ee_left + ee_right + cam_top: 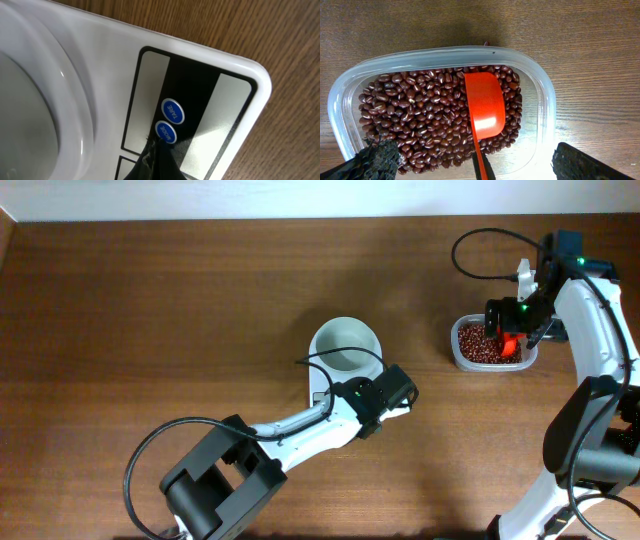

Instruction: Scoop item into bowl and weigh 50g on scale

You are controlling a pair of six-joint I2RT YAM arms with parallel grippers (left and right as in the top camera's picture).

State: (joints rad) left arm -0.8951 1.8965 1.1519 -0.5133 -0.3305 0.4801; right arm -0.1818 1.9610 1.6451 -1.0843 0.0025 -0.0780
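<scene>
My left gripper's tip is over the scale's red ON/OFF button, so it should press that button before weighing.
The white bowl (322, 340) stands empty on the white scale (318, 386). In the left wrist view the bowl (35, 115) is at the left and the scale (115, 60) shows its grey display panels and two blue buttons. My left gripper (388, 394) is shut, and its dark tip (155, 160) hides the red button next to the MODE button (166, 131). The reddish-brown beans (420, 115) fill a clear tub (462, 352). A red scoop (484, 107) lies empty on the beans. My right gripper (480, 162) is open, with its fingers spread wide over the tub's near rim, either side of the scoop's handle.
The TARE button (173, 110) sits just above the MODE button. The clear tub's rim (440, 52) stands on the brown wooden table at the right. My right arm (600, 350) and its cables run along the right edge. My left arm (290, 430) crosses the front middle.
</scene>
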